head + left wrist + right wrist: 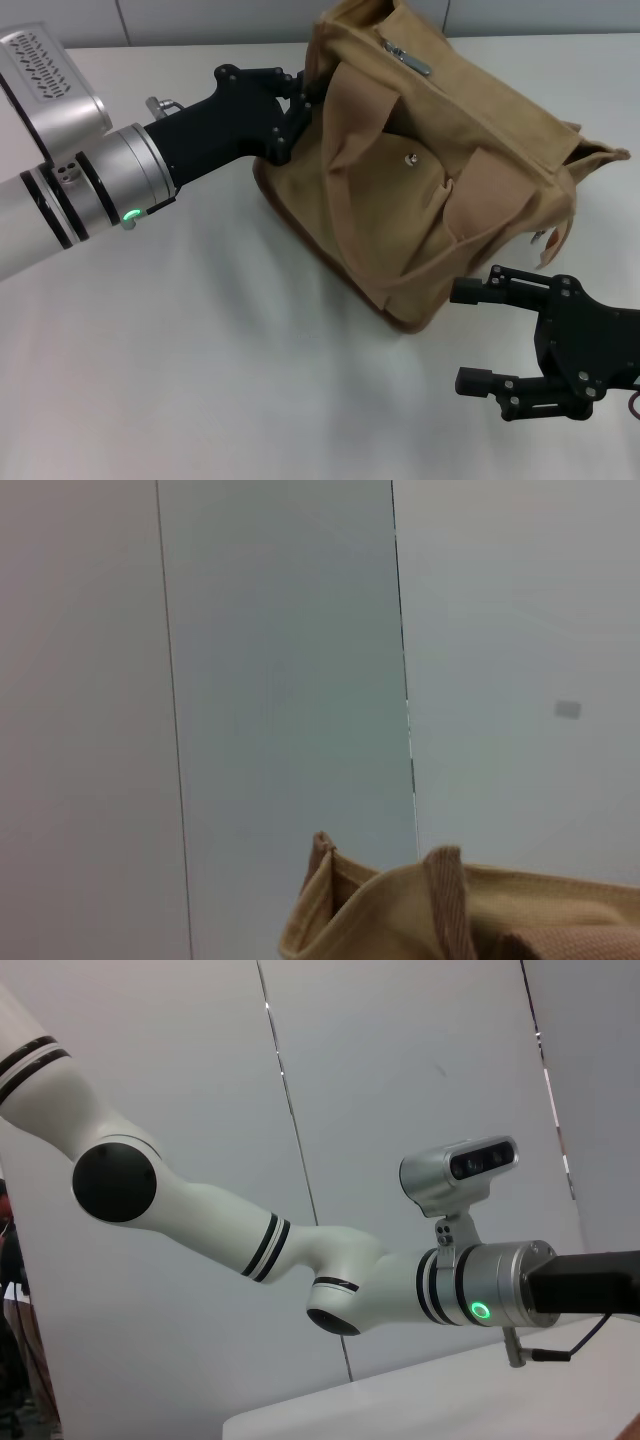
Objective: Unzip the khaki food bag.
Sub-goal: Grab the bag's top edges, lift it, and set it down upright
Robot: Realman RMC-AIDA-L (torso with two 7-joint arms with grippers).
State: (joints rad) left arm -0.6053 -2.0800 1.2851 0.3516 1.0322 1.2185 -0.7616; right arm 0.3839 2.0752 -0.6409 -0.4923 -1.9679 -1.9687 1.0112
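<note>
The khaki food bag point(412, 180) is tilting because my left gripper holds it by the corner. Next, I swing it back onto the white table point(265, 265) and bring in my right gripper to keep it steady.
The khaki food bag point(440, 170) stands tilted on the white table, front flap pocket with its metal snap point(409, 157) facing me. The metal zipper pull point(408, 60) lies on the top near the bag's left end. My left gripper point(297, 118) is shut on the fabric at the bag's top left corner. The bag's top edge shows in the left wrist view point(400, 910). My right gripper point(466, 336) is open and empty, just in front of the bag's lower right corner, apart from it.
The white table point(200, 350) spreads out in front of and left of the bag. A pale panelled wall stands behind it. The right wrist view shows only my left arm point(300, 1260) and the table's edge point(400, 1400).
</note>
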